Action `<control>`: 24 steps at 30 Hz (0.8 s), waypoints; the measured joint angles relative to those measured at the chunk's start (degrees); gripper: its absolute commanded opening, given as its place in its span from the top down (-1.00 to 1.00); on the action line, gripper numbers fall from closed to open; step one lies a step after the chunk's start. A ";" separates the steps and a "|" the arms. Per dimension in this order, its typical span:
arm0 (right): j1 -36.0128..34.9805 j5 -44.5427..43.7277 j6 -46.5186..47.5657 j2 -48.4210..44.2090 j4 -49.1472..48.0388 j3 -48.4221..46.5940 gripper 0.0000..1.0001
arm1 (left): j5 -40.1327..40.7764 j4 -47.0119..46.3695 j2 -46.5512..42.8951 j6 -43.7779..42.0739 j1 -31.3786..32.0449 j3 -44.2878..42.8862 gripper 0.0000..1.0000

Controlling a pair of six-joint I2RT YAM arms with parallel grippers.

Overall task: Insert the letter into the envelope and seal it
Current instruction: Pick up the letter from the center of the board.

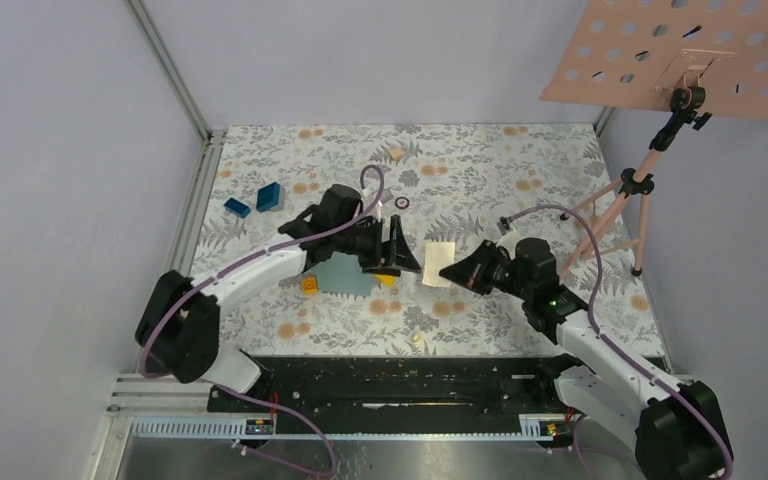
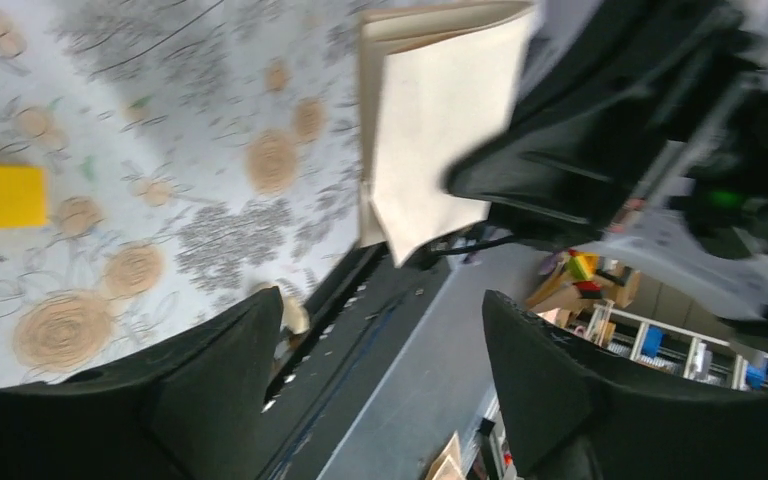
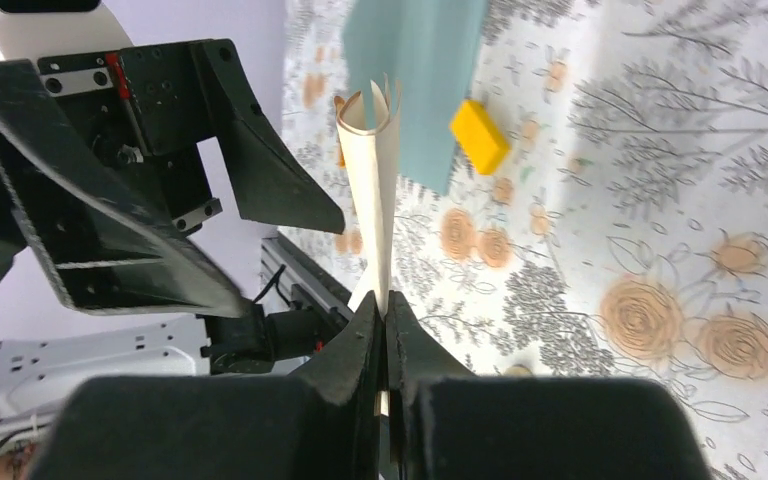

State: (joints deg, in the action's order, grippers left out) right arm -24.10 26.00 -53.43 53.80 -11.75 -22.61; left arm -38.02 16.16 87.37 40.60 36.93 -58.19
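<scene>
The folded letter stands open at its loose end (image 3: 368, 112). My left gripper should hold the letter while my right gripper opens and squeezes its far corner (image 1: 451, 246) together.
The tan letter (image 1: 438, 262) hangs above the table, lying roughly level, face up and slightly curled. My right gripper (image 3: 385, 312) is shut on its right edge, and the sheet (image 3: 373, 180) reaches out to the left from the pinched jaws. My left gripper (image 1: 406, 245) stands open just left of the letter, with nothing between its fingers (image 2: 245, 340). In the left wrist view the letter (image 2: 440, 110) sits above and beyond those open jaws, apart from them. The teal envelope (image 1: 345, 275) lies flat on the table under the left arm, and part of it (image 3: 420, 60) shows behind the letter.
A yellow block (image 3: 479, 135) lies beside the envelope, and an orange one (image 1: 309, 285) sits at the envelope's left edge. Two blue blocks (image 1: 255, 200) rest at the back left. A pink perforated board on a tripod (image 1: 680, 55) stands at the right. A small black ring (image 1: 401, 203) lies mid-table.
</scene>
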 measured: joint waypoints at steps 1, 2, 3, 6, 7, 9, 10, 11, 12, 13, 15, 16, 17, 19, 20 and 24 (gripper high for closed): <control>0.00 0.24 0.11 -1.53 -0.07 -0.02 1.00 | -0.94 -1.81 -2.32 0.50 -0.33 0.81 -0.73; 0.02 0.70 0.26 -3.04 -0.20 -0.04 1.00 | -1.84 -3.45 -4.20 0.96 -0.61 1.60 -0.80; 0.07 1.09 0.33 -3.89 -0.33 -0.11 1.00 | -2.67 -5.33 -6.01 1.53 -0.96 2.51 -0.85; 0.11 3.32 0.24 -5.09 -1.22 -0.94 1.00 | -4.57 -10.23 -8.70 3.32 -1.60 4.15 -0.98; 0.11 3.72 0.22 -5.11 -1.46 -1.05 1.00 | -5.20 -12.31 -8.76 4.11 -1.75 4.42 -0.98; 0.11 5.70 -0.92 -5.11 -3.76 -1.38 1.00 | -6.25 -16.15 -8.20 5.68 -1.81 4.90 -0.97; 0.11 6.43 -1.55 -5.09 -4.66 -1.38 1.00 | -6.56 -17.40 -8.00 6.10 -1.86 5.16 -0.96; 0.11 6.88 -2.45 -5.03 -5.86 -1.38 1.00 | -6.95 -18.78 -7.72 6.62 -1.88 5.49 -0.95; 0.11 7.52 -3.41 -4.94 -7.21 -1.36 1.00 | -7.30 -20.22 -7.45 7.34 -1.92 5.88 -0.93; 0.11 8.07 -4.46 -4.74 -8.85 -1.33 1.00 | -7.72 -21.57 -7.26 7.96 -1.92 6.34 -0.87; 0.11 9.01 -6.56 -4.15 -12.07 -1.29 1.00 | -8.48 -23.91 -6.93 9.25 -1.92 7.21 -0.71; 0.11 9.42 -7.82 -3.72 -14.10 -1.18 1.00 | -8.79 -24.76 -6.69 10.01 -1.92 7.45 -0.59; 0.11 9.73 -8.92 -3.39 -15.78 -1.05 1.00 | -9.05 -25.90 -6.47 10.75 -1.92 7.69 -0.46; 0.11 10.21 -10.56 -2.82 -18.27 -0.79 1.00 | -9.73 -28.33 -5.99 12.44 -1.92 8.15 -0.07; 0.11 10.47 -11.13 -2.51 -19.23 -0.70 1.00 | -10.14 -30.71 -5.68 14.10 -1.92 8.52 0.15; 0.11 11.10 -12.72 -1.84 -21.22 -0.20 0.56 | -10.99 -35.87 -5.33 18.34 -1.92 9.22 1.00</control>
State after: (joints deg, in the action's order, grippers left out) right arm -23.99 37.10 -66.15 51.96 -32.97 -22.81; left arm -49.01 -19.70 82.04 58.94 35.00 -48.97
